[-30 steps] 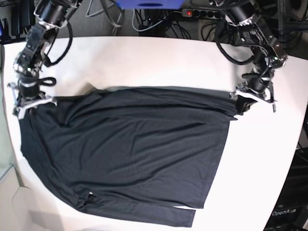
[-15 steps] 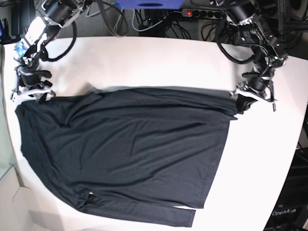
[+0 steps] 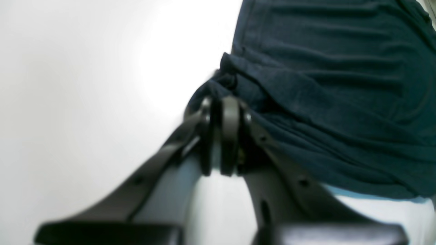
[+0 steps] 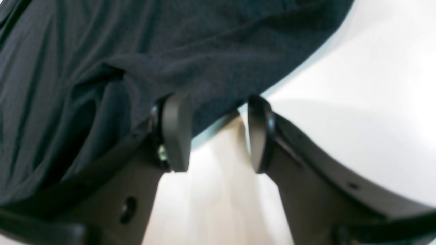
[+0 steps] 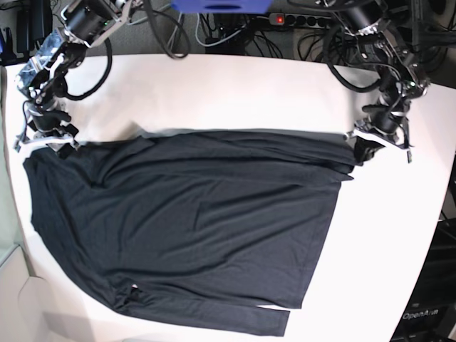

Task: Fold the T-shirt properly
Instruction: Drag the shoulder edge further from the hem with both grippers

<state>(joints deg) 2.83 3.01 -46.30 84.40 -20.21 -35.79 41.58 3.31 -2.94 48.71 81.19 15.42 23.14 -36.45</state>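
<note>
Next, I move my right gripper farther onto the fabric (image 5: 60,168) and pinch there before folding, because its open fingers reach only just past the T-shirt's edge (image 4: 219,120).
The black T-shirt (image 5: 185,228) lies spread flat on the white table (image 5: 235,92), with one sleeve folded along its near edge. At the shirt's far right corner, my left gripper (image 5: 366,147) is shut on a bunched fold of fabric; the left wrist view shows the left gripper (image 3: 221,110) pinching the T-shirt (image 3: 340,85) between its closed pads. At the far left corner my right gripper (image 5: 44,141) stands open. In the right wrist view the right gripper (image 4: 218,134) hangs just over the edge of the T-shirt (image 4: 153,51), and nothing is clamped between its fingers (image 4: 175,132).
Cables and a power strip (image 5: 299,19) lie beyond the table's far edge. The table's curved edge (image 5: 420,263) runs down the right side. Bare white tabletop surrounds the shirt at the far side and right.
My right gripper opened and let go of the shirt's left corner, which now lies flat, and it moved slightly toward the far side. The left gripper keeps its grip in place.
</note>
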